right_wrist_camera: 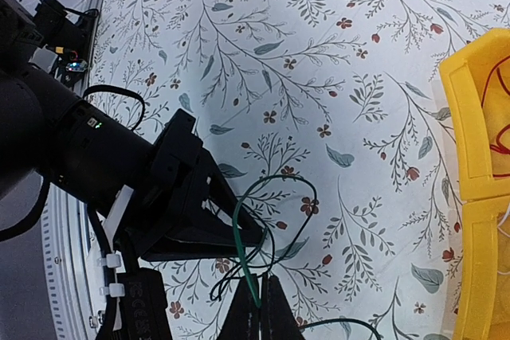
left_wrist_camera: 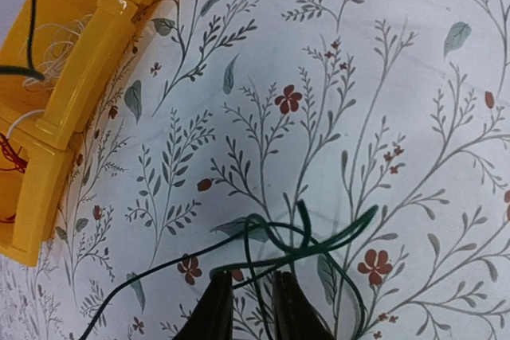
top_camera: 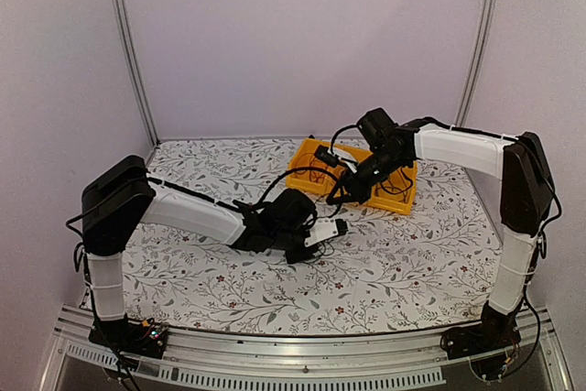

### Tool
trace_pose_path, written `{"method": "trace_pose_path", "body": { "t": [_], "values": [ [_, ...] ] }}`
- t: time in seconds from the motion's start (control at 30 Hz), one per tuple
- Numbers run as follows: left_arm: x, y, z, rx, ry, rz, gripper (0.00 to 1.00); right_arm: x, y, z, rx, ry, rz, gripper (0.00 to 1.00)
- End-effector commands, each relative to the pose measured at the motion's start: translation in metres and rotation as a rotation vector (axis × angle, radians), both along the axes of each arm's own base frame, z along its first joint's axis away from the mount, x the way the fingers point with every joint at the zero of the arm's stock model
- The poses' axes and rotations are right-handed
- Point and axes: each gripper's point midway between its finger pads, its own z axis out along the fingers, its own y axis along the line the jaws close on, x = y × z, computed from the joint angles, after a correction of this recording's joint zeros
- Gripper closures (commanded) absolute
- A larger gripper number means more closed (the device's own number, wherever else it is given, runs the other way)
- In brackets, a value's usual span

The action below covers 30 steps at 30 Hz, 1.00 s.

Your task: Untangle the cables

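The green loop's crossing strands are inside my part-open left gripper, so next I will close it on the green cable near its loose end and pull the loop straight.
A dark green cable lies in a loose knotted loop on the floral table cover. My left gripper is low over the table with its fingers nearly together on strands of this loop. My right gripper is shut on another stretch of the same green cable, just above and next to the left gripper. In the top view the two grippers, left and right, meet in front of the yellow bins. White and red cables lie in the bins.
Joined yellow bins stand at the back centre-right of the table, close behind the right gripper; they also show in the left wrist view and the right wrist view. The left arm's black body fills the left of the right wrist view.
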Motion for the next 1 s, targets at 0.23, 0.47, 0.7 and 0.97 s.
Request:
{"method": "trace_pose_path", "body": {
  "t": [0.23, 0.47, 0.7, 0.97],
  "values": [
    [-0.001, 0.007, 0.018, -0.065, -0.051, 0.034, 0.83, 0.006, 0.002, -0.002, -0.006, 0.008, -0.006, 1.0],
    [0.01, 0.008, 0.026, -0.077, -0.11, 0.081, 0.64, 0.006, 0.003, -0.005, -0.006, 0.017, -0.004, 1.0],
    [0.016, -0.01, 0.025, -0.117, -0.109, 0.072, 0.63, 0.006, 0.004, -0.006, -0.008, 0.024, -0.006, 1.0],
    [0.017, -0.025, 0.011, -0.153, -0.044, 0.057, 0.64, 0.005, 0.003, -0.005, -0.01, 0.023, -0.006, 1.0]
  ]
}}
